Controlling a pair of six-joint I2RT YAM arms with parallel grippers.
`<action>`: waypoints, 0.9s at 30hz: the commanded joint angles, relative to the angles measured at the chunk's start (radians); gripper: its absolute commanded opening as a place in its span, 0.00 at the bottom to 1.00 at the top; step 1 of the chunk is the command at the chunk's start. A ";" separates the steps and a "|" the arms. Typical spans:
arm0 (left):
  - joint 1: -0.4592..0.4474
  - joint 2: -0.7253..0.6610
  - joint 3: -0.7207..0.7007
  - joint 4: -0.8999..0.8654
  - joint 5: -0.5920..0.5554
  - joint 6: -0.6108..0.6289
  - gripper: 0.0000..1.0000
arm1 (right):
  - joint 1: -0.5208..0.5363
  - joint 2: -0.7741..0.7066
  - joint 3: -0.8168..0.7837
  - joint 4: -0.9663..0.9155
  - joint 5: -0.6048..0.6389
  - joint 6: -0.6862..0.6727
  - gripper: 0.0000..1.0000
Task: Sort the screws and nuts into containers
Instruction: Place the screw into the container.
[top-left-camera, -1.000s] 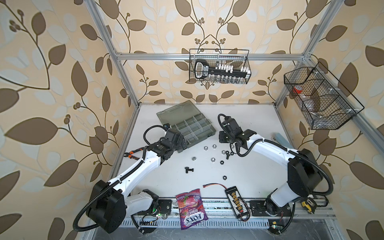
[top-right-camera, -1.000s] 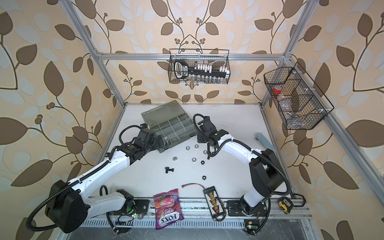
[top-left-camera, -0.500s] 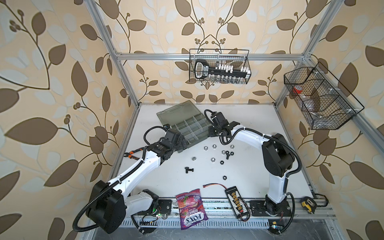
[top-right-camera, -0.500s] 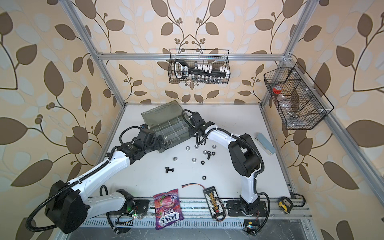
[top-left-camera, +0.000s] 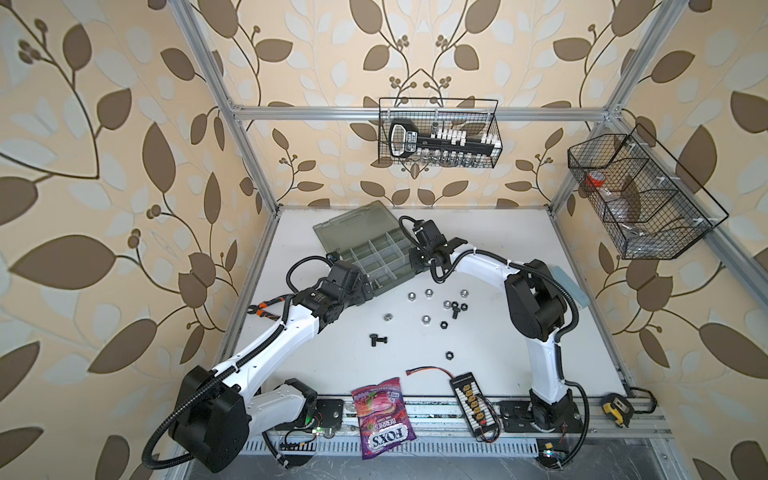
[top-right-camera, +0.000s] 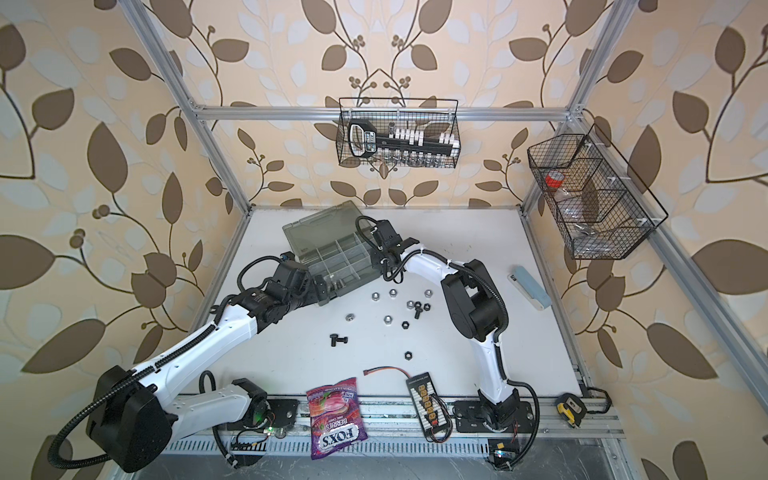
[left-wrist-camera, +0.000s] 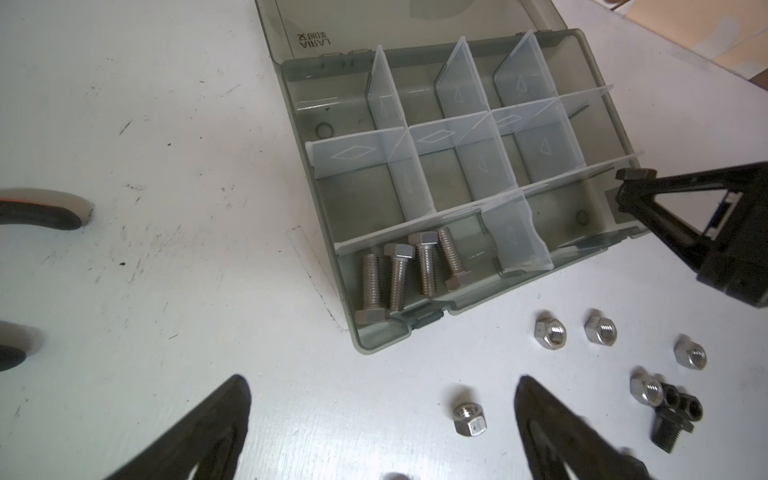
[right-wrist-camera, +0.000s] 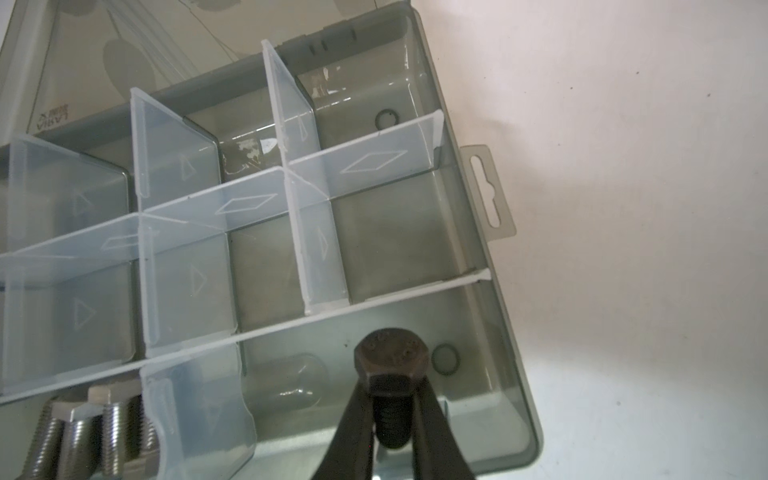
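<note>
Next, my left gripper picks up one of the touching black screws (top-left-camera: 377, 340) and takes it to the corner section (right-wrist-camera: 473, 392), because the screws are far from my right gripper.
In the right wrist view my right gripper (right-wrist-camera: 390, 388) is shut on a black screw (right-wrist-camera: 390, 357) by its shank, head outward. It hangs over the corner compartment at the near end of the grey-green case (top-left-camera: 332, 232), beside the compartment holding several silver screws (left-wrist-camera: 409, 272). In the left wrist view that gripper (left-wrist-camera: 629, 183) reaches over the case's wall (left-wrist-camera: 357, 338). My left gripper (left-wrist-camera: 380, 384) stands open and empty over the table by the case's near corner. A silver nut (left-wrist-camera: 469, 419) lies between its fingers. More silver nuts (top-left-camera: 411, 296), black nuts (top-left-camera: 444, 324) and a black screw (top-left-camera: 378, 340) lie loose.
A candy bag (top-left-camera: 382, 415), a black connector board (top-left-camera: 471, 399) and a yellow tape measure (top-left-camera: 615, 409) lie along the front rail. A grey-blue block (top-right-camera: 528, 286) lies at the right. Wire baskets (top-left-camera: 436, 137) (top-left-camera: 640, 195) hang on the back and right walls.
My right arm has swung left from the cluster of nuts to the case, carrying the black screw over the corner compartment. The left arm has stayed still.
</note>
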 joint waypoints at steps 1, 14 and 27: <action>0.010 -0.036 -0.011 -0.032 0.015 -0.020 0.99 | -0.004 0.015 0.031 -0.016 -0.009 -0.009 0.28; -0.007 -0.027 -0.060 -0.083 0.241 -0.058 0.86 | -0.004 -0.129 -0.058 0.005 0.011 -0.012 0.37; -0.255 0.060 -0.093 -0.136 0.171 -0.173 0.69 | -0.065 -0.504 -0.450 0.118 0.134 0.042 0.84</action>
